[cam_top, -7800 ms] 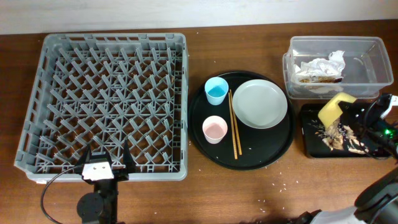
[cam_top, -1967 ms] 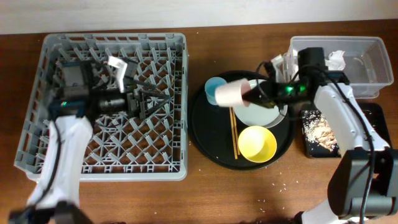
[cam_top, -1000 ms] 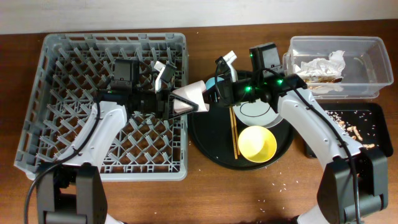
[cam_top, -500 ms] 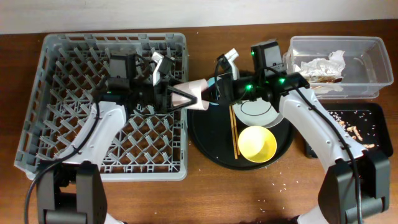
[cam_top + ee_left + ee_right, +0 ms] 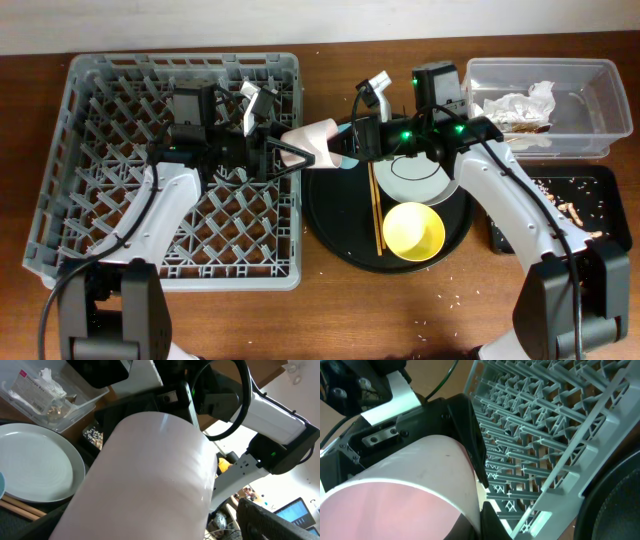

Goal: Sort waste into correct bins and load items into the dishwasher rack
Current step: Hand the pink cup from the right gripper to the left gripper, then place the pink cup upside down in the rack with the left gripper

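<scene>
The pink cup is level, its rim (image 5: pixel 332 134) in my right gripper, so next my left gripper takes the cup's base and sets the cup opening-down in the rack (image 5: pixel 265 230).
The pink cup (image 5: pixel 312 147) hangs on its side over the rack's right wall, between both grippers. My right gripper (image 5: pixel 345 143) is shut on its rim, one finger inside the mouth, as the right wrist view shows (image 5: pixel 482 527) with the cup (image 5: pixel 405 490). My left gripper (image 5: pixel 285 155) is open around the cup's base. In the left wrist view the cup (image 5: pixel 150 475) fills the frame and one finger (image 5: pixel 270 520) stands apart from it. The grey rack (image 5: pixel 60 150) is on the left. The white plate (image 5: pixel 420 182), yellow bowl (image 5: pixel 414 229), chopsticks (image 5: pixel 377 215) and partly hidden blue cup (image 5: pixel 344 160) are on the round tray.
The round black tray (image 5: pixel 330 225) lies right of the rack. The clear tub (image 5: pixel 600 72) at the back right holds napkins (image 5: pixel 510 105) and scraps. The flat black tray (image 5: pixel 605 225) in front of it holds food scraps (image 5: pixel 562 205). Crumbs lie on the table front.
The right arm carried the pink cup left from the round tray to the rack's edge, and the left arm came to meet it. In the last half second the cup shifted slightly right and up.
</scene>
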Controlling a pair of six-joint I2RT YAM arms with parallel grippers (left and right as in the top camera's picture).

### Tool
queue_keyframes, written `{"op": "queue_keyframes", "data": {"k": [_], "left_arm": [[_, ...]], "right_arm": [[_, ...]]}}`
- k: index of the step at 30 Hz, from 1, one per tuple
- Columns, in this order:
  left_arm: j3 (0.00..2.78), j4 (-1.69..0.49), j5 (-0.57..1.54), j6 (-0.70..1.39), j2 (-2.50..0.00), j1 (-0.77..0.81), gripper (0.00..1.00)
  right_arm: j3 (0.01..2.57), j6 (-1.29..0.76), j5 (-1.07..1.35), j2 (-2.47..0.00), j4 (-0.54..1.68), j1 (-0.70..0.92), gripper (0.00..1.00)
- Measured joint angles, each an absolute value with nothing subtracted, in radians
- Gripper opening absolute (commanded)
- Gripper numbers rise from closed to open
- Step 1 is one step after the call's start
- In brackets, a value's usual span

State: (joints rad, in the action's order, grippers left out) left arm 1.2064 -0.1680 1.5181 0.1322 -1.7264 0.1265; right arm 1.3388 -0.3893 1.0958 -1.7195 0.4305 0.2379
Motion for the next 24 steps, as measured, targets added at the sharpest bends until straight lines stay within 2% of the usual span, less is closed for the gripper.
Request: {"op": "queue_keyframes", "data": {"k": [3,5,6,10,12,15,18,19,20,21,22,23,24], "left_arm": [[1.206,-0.168,1.518,0.132,-1.726,0.126,0.97],[1.206,-0.168,1.518,0.132,-1.726,0.125,0.89],[1.206,-0.168,1.518,0.132,-1.726,0.125,0.79],[1.207,-0.168,1.507,0.136,-1.726,0.122,0.76],[1.207,-0.169,1.508,0.136,-1.726,0.122,0.72],[1.207,-0.168,1.517,0.137,-1.726,0.122,0.53],[1.206,-0.142,1.530,0.149,-1.726,0.122,0.52],[1.206,-0.128,1.530,0.154,-1.726,0.122,0.52],[1.206,-0.119,1.530,0.159,-1.726,0.123,0.52],[1.206,-0.091,1.522,0.165,-1.726,0.123,0.52],[1.206,-0.074,1.521,0.166,-1.726,0.123,0.52],[1.206,-0.048,1.522,0.170,-1.726,0.121,0.52],[1.208,-0.023,1.522,0.175,-1.726,0.117,0.52]], "right_arm": [[1.338,-0.393,1.096,-1.720,0.405,0.237,0.04],[1.338,-0.394,1.097,-1.720,0.397,0.237,0.04],[1.338,-0.394,1.098,-1.720,0.395,0.237,0.04],[1.339,-0.393,1.119,-1.720,0.392,0.237,0.04],[1.339,-0.393,1.120,-1.720,0.397,0.237,0.04],[1.339,-0.393,1.131,-1.720,0.418,0.233,0.04],[1.339,-0.391,1.147,-1.720,0.423,0.229,0.05],[1.339,-0.391,1.150,-1.719,0.425,0.228,0.15],[1.340,-0.390,1.150,-1.719,0.427,0.228,0.30],[1.341,-0.397,1.139,-1.719,0.443,0.228,0.53],[1.339,-0.395,1.122,-1.720,0.451,0.228,0.68],[1.339,-0.402,1.097,-1.721,0.455,0.228,0.99],[1.338,-0.399,1.080,-1.721,0.457,0.227,0.99]]}}
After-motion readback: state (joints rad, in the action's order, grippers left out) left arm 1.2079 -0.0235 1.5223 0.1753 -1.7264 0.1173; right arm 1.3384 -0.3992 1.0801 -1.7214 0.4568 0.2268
